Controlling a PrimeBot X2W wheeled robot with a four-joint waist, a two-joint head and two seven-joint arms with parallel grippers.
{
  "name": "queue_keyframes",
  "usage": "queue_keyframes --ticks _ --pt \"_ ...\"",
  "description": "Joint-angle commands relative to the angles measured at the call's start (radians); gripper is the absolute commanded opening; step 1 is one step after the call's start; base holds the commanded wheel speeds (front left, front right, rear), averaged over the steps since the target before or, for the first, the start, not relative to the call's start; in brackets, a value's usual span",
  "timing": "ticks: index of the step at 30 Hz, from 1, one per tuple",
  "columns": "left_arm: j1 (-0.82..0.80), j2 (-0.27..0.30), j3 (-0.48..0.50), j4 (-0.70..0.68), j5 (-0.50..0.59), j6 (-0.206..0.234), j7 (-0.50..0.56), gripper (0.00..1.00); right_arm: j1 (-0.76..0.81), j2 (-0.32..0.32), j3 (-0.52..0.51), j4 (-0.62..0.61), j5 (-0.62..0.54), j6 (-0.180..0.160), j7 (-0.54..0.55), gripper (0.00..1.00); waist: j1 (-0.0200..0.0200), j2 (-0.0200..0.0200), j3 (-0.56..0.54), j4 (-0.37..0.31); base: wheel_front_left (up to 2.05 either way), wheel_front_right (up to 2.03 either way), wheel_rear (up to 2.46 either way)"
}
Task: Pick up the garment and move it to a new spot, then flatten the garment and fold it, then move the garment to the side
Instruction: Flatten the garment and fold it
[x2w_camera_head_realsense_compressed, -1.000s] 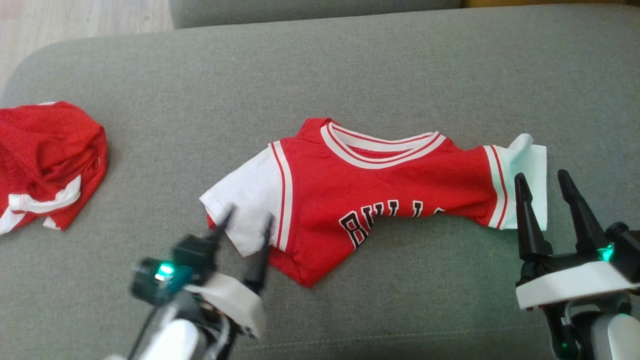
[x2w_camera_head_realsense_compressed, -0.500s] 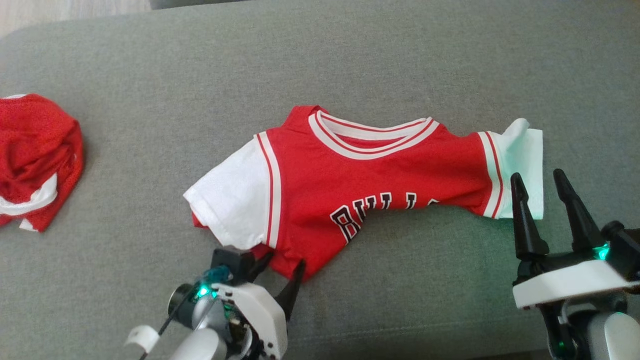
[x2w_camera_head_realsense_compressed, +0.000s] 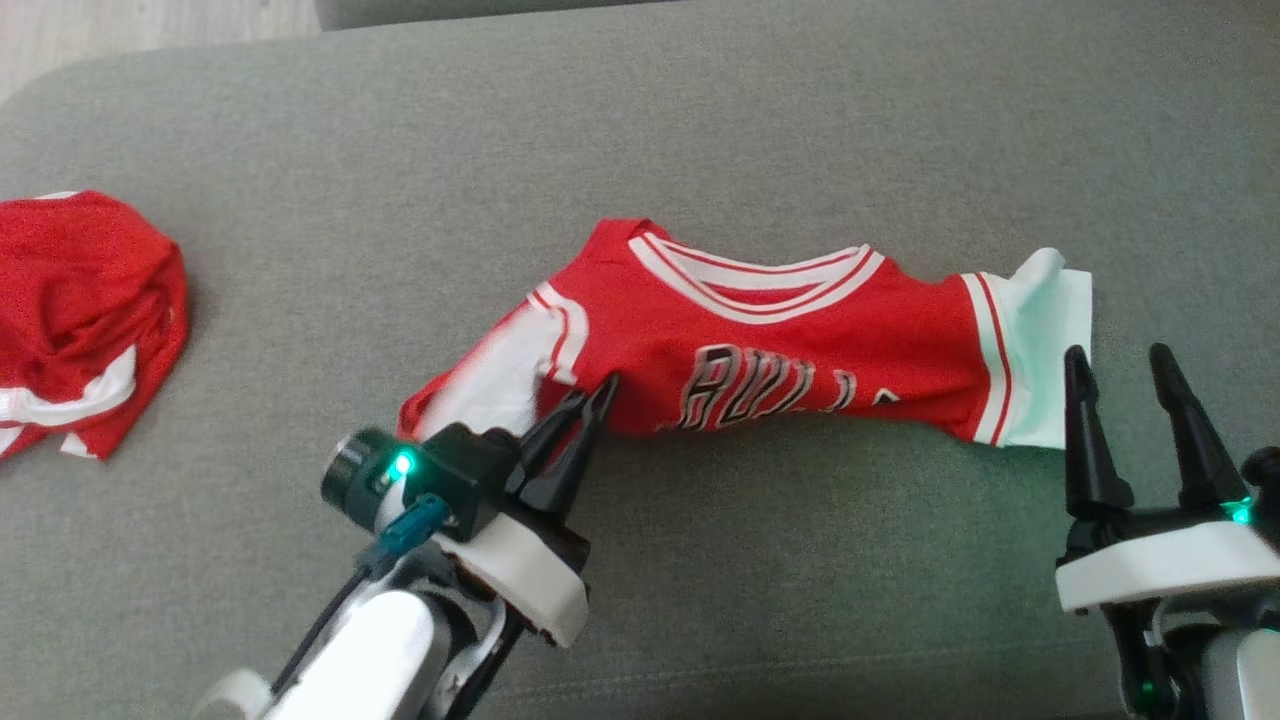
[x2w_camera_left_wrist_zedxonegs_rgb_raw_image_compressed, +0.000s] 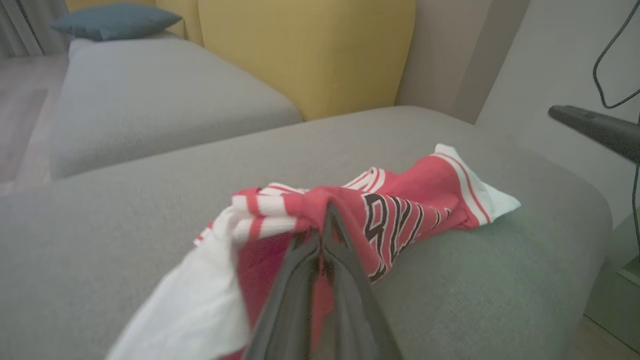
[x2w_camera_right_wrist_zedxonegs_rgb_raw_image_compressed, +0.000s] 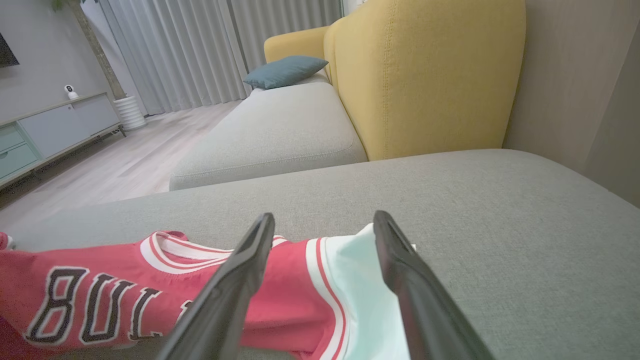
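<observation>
The red jersey will show its hidden lower front when I pull the white sleeve, because the dark lettering stops at the tucked edge.
A red jersey with white sleeves and dark lettering lies bunched across the grey sofa seat. My left gripper is shut on the jersey's lower hem near its left sleeve and holds that part lifted; in the left wrist view the jersey drapes over the closed left gripper. My right gripper stands open just below the jersey's white right sleeve, not touching it. From the right wrist, that sleeve lies between the open fingers of the right gripper.
A second red garment with white trim lies crumpled at the seat's left edge. A yellow sofa back and another grey seat with a blue cushion stand beyond. Wooden floor shows at the upper left.
My left gripper has moved in under the jersey's lower left corner, shut on the hem and lifted it, pulling the left side up and right. The right gripper stays open in place.
</observation>
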Motion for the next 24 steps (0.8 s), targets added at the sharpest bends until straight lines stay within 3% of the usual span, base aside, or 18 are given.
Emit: queue_keyframes --ticks 1,8,13,18,24 --pt "-0.051 0.034 0.027 -0.104 0.023 0.002 0.023 0.00 -0.020 0.000 0.011 -0.031 0.008 -0.001 -0.006 1.00 0.0000 0.0000 -0.012 0.010 0.00 0.00 0.00" --pt "-0.114 0.122 0.037 -0.367 0.072 -0.014 0.154 0.00 -0.014 0.008 -0.005 -0.022 0.014 -0.001 -0.008 1.00 0.0000 0.0000 -0.031 0.015 0.00 0.00 0.00" --pt "-0.166 0.140 0.065 -0.424 0.069 -0.018 0.205 0.00 -0.016 0.011 -0.010 -0.017 0.020 -0.001 -0.011 1.00 0.0000 0.0000 -0.032 0.004 0.00 0.00 0.00" --pt "-0.261 0.127 0.093 -0.348 0.038 -0.040 0.217 0.00 -0.030 0.013 -0.007 -0.013 0.026 -0.001 -0.015 1.00 0.0000 0.0000 -0.018 -0.019 0.00 0.00 0.00" --pt "-0.447 0.092 0.111 -0.084 0.009 -0.098 0.157 0.00 -0.069 0.013 0.030 -0.014 0.033 -0.001 -0.015 1.00 0.0000 0.0000 0.022 -0.082 0.00 0.00 0.00"
